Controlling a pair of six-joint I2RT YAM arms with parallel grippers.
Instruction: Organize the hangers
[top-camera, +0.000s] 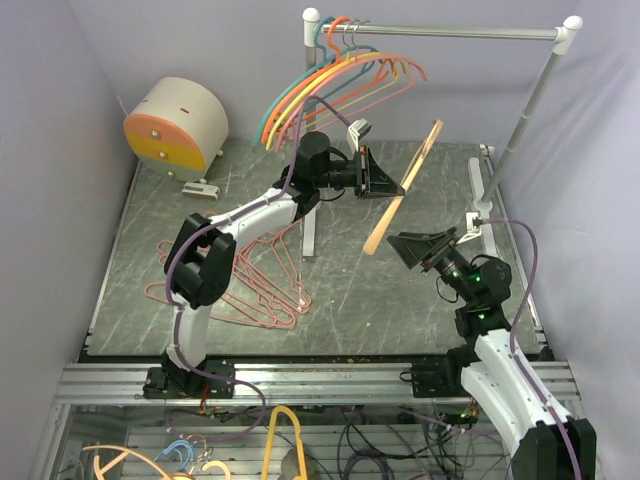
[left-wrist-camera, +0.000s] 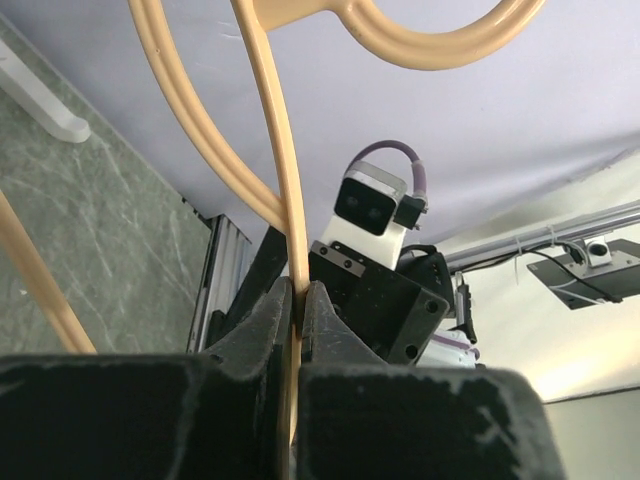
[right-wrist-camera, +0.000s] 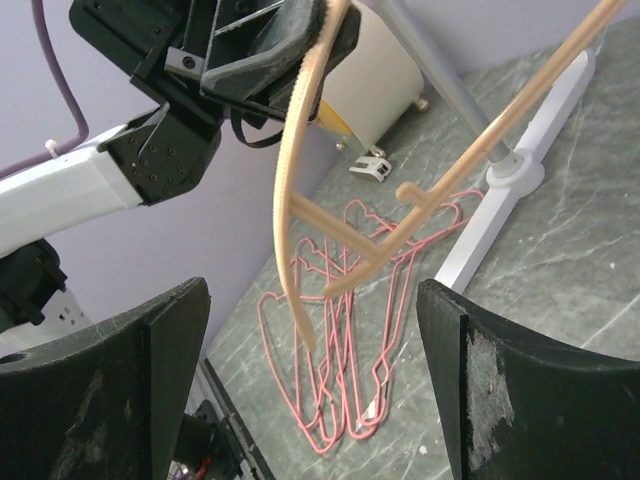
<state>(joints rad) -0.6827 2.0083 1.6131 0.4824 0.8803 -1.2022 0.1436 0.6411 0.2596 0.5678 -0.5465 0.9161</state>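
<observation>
The peach hanger beside the hung hangers (top-camera: 335, 75) is in my left gripper, so next my right gripper grabs the peach hanger's lower end (top-camera: 375, 240) and hangs the peach hanger from the open side of the bar.
My left gripper (top-camera: 390, 182) is shut on a peach plastic hanger (top-camera: 418, 160) and holds it in the air over the middle of the table; in the left wrist view the fingers (left-wrist-camera: 270, 320) pinch its thin bar (left-wrist-camera: 272, 130). My right gripper (top-camera: 410, 243) is open and empty, just right of the hanger's lower end. In the right wrist view the peach hanger (right-wrist-camera: 283, 180) hangs between and beyond its spread fingers (right-wrist-camera: 530, 390). Several pink wire hangers (top-camera: 250, 285) lie on the table at the left. Teal, orange, yellow and peach hangers (top-camera: 330, 85) hang on the rail.
The silver rail (top-camera: 450, 32) spans the back, with its slanted post (top-camera: 525, 110) on the right and a white foot (right-wrist-camera: 520, 170) on the table. A cream and orange round drawer box (top-camera: 175, 125) stands at the back left. More hangers (top-camera: 280, 425) lie below the table's near edge.
</observation>
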